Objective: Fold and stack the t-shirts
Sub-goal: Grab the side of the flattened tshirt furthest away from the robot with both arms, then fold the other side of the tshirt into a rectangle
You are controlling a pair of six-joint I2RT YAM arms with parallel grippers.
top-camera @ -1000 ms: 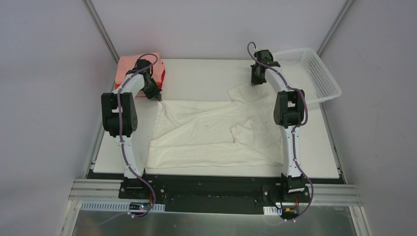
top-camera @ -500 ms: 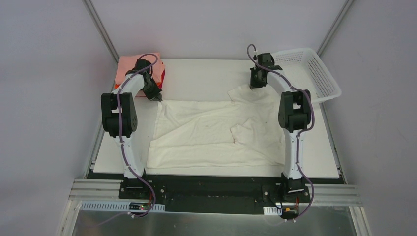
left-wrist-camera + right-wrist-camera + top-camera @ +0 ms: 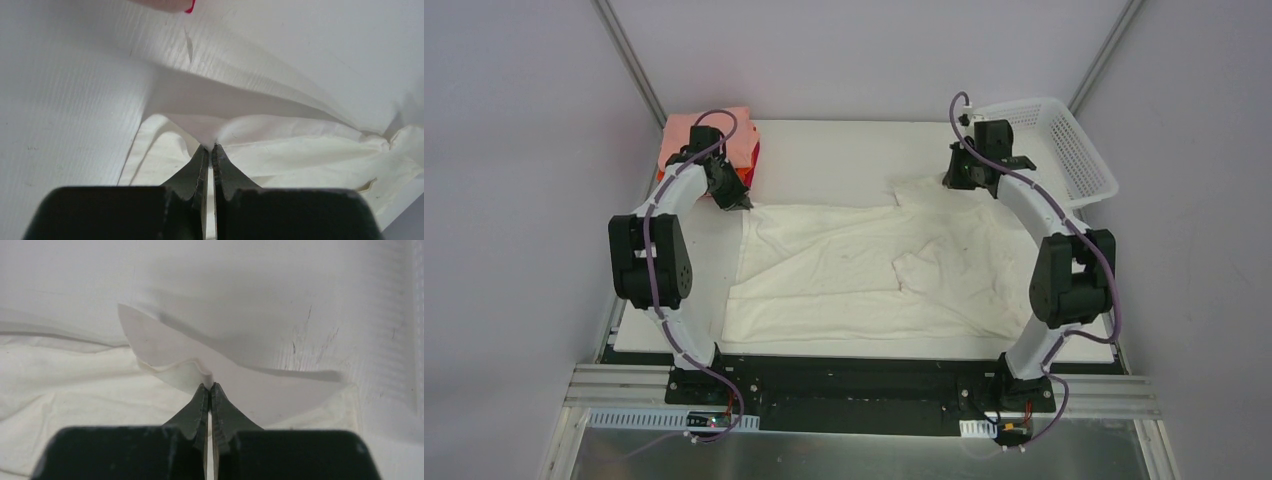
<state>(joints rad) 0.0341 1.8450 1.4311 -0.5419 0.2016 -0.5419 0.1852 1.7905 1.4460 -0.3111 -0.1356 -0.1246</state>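
Note:
Both my grippers are shut on the cream-white t-shirt's far edge (image 3: pixel 824 209). My left gripper should keep pulling that edge over the t-shirt's spread body (image 3: pixel 769 288) and let go there.
A large cream-white t-shirt (image 3: pixel 854 270) lies spread and wrinkled over the middle of the table. My left gripper (image 3: pixel 742 203) is shut on its far left corner, seen pinched in the left wrist view (image 3: pixel 210 146). My right gripper (image 3: pixel 954 182) is shut on its far right edge, a lifted fold of cloth (image 3: pixel 190 371) between the fingertips in the right wrist view (image 3: pixel 210 386). A stack of folded shirts, salmon-pink (image 3: pixel 699 135) on top with orange and crimson-red edges (image 3: pixel 752 160), sits at the far left corner behind the left arm.
A white plastic lattice basket (image 3: pixel 1064 150) stands at the far right corner, close to the right arm. The white table board (image 3: pixel 844 145) shows bare along its far edge. Grey walls enclose the table on three sides.
The right arm has swung outward to the right, and its gripper stayed at nearly the same spot on the shirt's far edge. The left arm's elbow shifted left; its gripper stayed at the corner.

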